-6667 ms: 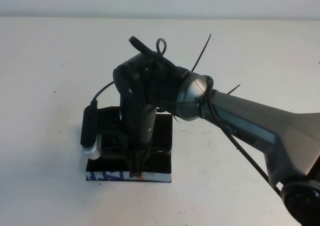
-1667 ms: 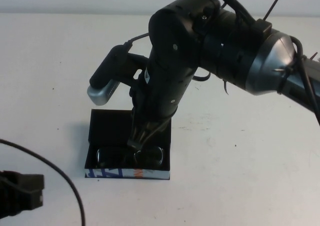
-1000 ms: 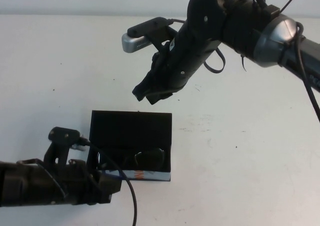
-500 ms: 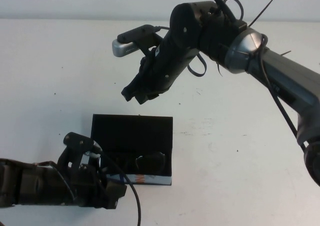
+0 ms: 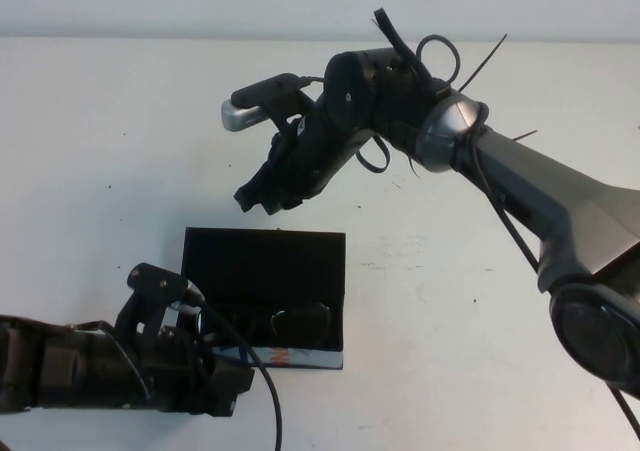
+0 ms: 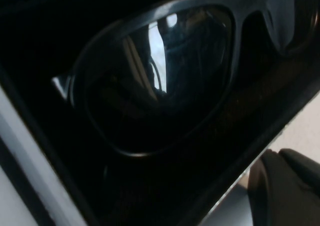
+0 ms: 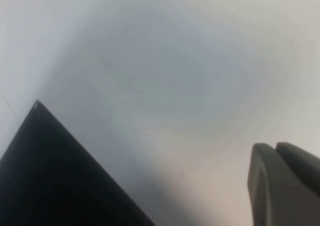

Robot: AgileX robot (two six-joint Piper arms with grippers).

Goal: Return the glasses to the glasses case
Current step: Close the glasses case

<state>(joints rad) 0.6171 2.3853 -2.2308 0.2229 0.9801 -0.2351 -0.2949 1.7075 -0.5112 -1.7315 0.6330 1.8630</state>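
The case's lid lies open behind the glasses, so my right gripper should fold the lid's far edge back toward me over the glasses while my left gripper steadies the case.
The glasses case lies open on the white table, black lid flat behind, patterned side facing front. The dark-framed glasses lie inside its front half. One lens fills the left wrist view, against the black lining. My left gripper is low at the case's front left corner, with its fingers shut and empty. My right gripper hangs above the table just behind the case, shut and empty. Its fingers show over bare table, beside a corner of the case's lid.
The white table stretches open to the right of the case and to the far left. The right arm crosses from the right edge over the middle. The left arm lies along the front left edge, with a cable looping by the case.
The right gripper has let go of the glasses in the case, risen and moved back behind it. The left arm has come in from the left to the case's front corner.
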